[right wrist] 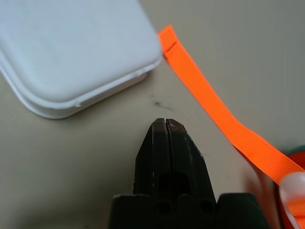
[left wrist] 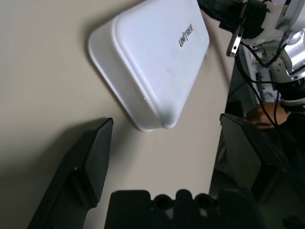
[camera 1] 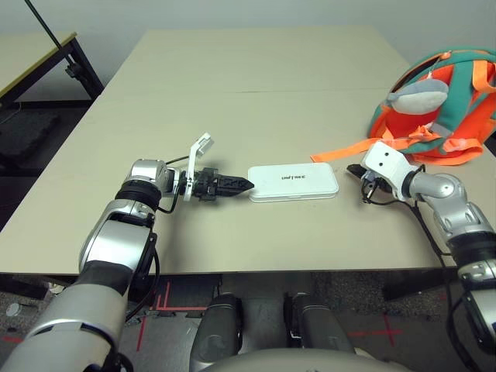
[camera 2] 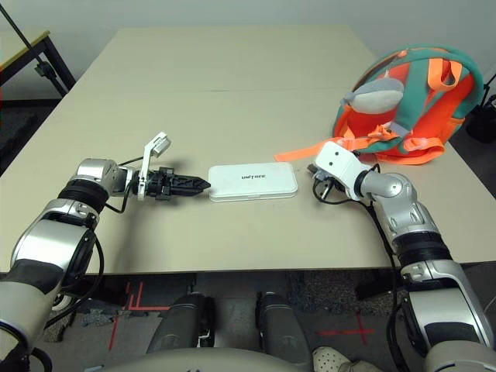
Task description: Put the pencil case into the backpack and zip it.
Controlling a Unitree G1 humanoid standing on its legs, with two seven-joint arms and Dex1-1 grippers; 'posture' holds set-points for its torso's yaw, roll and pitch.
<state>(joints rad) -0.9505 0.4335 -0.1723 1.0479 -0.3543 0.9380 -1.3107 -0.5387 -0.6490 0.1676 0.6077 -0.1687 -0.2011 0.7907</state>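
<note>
I expect the slim white pencil case [camera 1: 294, 183] to slide all the way inside when I push it end first, because a dark gap [camera 1: 415, 73] shows along the backpack's orange zipper.
The white pencil case [camera 1: 293, 182] with "UNITREE" lettering lies flat near the table's front middle. My left gripper [camera 1: 246, 184] is open just off its left end, its two fingers [left wrist: 90, 157] spread wider than the case's corner [left wrist: 152, 81] and not touching it. My right gripper [camera 1: 353, 170] is shut on nothing, a short way right of the case, its tip [right wrist: 165, 122] close to an orange strap [right wrist: 209, 105]. The orange and teal backpack [camera 1: 457, 116] rests at the right edge, with the grey shark charm [camera 1: 418, 94] on its front.
An orange webbing strap [camera 1: 349, 149] trails from the backpack across the table toward the case. A seam [camera 1: 232, 92] crosses the tabletop farther back. A second table [camera 1: 31, 58] stands at the far left.
</note>
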